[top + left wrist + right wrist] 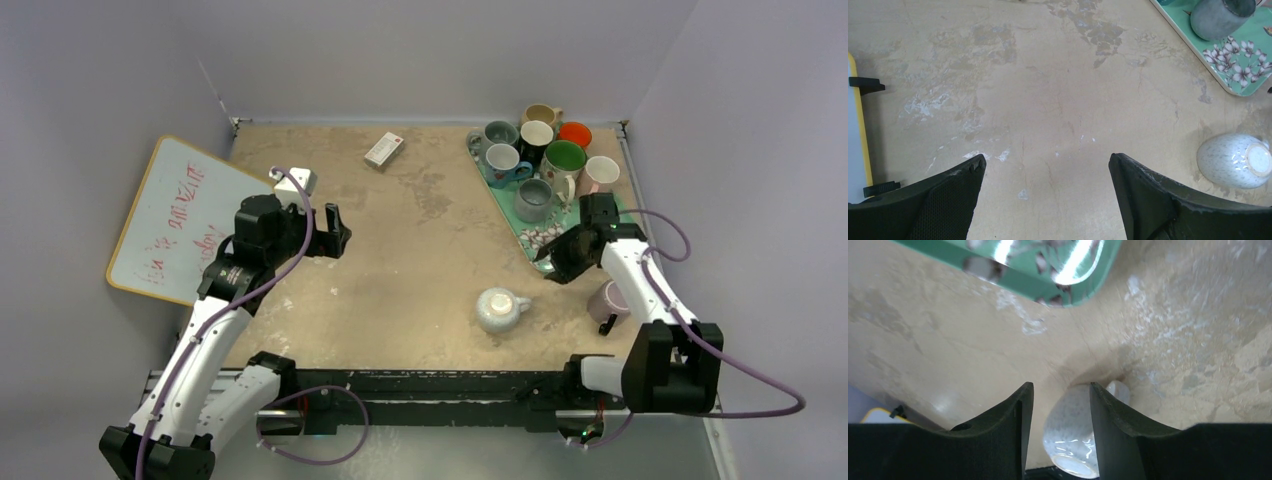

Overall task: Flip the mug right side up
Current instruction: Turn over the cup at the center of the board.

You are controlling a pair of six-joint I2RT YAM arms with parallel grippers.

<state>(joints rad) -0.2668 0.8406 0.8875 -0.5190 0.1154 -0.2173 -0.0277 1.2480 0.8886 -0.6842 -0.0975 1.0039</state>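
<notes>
My open right gripper keeps moving toward that handle until both fingers are on either side of it, since the white mug's handle (523,304) sticks out toward it, clear of the tray.
The mug (500,308) is white and speckled, and it stands upside down on the table near the front edge, base up, with its handle to the right. It also shows at the right edge of the left wrist view (1235,160). My right gripper (558,262) hovers up and to the right of it, by the tray's near corner, and does not touch it. In the right wrist view the mug (1073,430) lies beyond the gap of the part-open right gripper (1061,386), which holds nothing. My left gripper (335,232) is far to the left, open wide over bare table (1047,159).
A green floral tray (540,245) with several upright mugs fills the back right; its corner shows in both wrist views (1243,70) (1023,280). A pink mug (608,298) stands by the right arm. A whiteboard (170,215) leans at the left. A small box (383,149) lies at the back.
</notes>
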